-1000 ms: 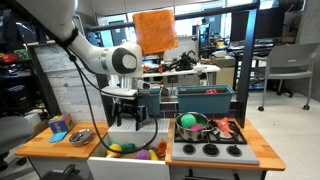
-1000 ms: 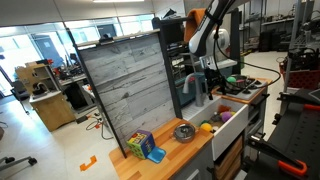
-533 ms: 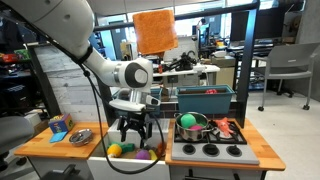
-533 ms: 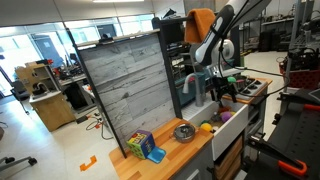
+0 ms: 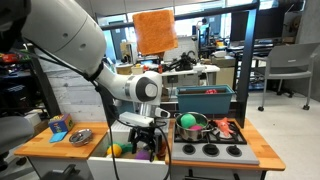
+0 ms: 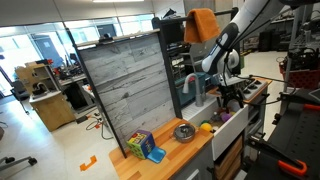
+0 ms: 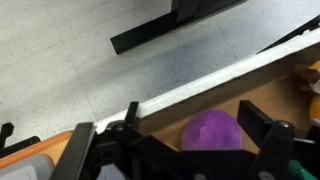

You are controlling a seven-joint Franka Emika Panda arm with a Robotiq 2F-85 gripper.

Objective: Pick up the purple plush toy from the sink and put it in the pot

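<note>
One finger of my gripper is hanging at the sink's white rim [image 7: 160,101]. I should turn my gripper and center it above the purple plush toy [image 7: 210,130] before I close it.
The purple plush toy [image 7: 210,132] lies in the white sink [image 5: 128,170]. It also shows in both exterior views [image 5: 144,155] [image 6: 226,116]. My gripper [image 7: 193,118] is open and low over the sink, with one finger on each side of the toy. In both exterior views the gripper [image 5: 146,142] [image 6: 229,101] hangs just above the toy. I cannot tell whether the fingers touch it. The shiny pot [image 5: 192,126], with green inside, stands on the stove beside the sink.
A yellow-green toy [image 5: 115,150] lies in the sink next to the purple one. A shallow silver bowl [image 5: 80,136] and a colourful cube [image 5: 58,128] sit on the wooden counter. A blue bin [image 5: 205,100] stands behind the stove [image 5: 210,151].
The arm has swung out and down from behind the sink. The open gripper now sits low over the purple toy.
</note>
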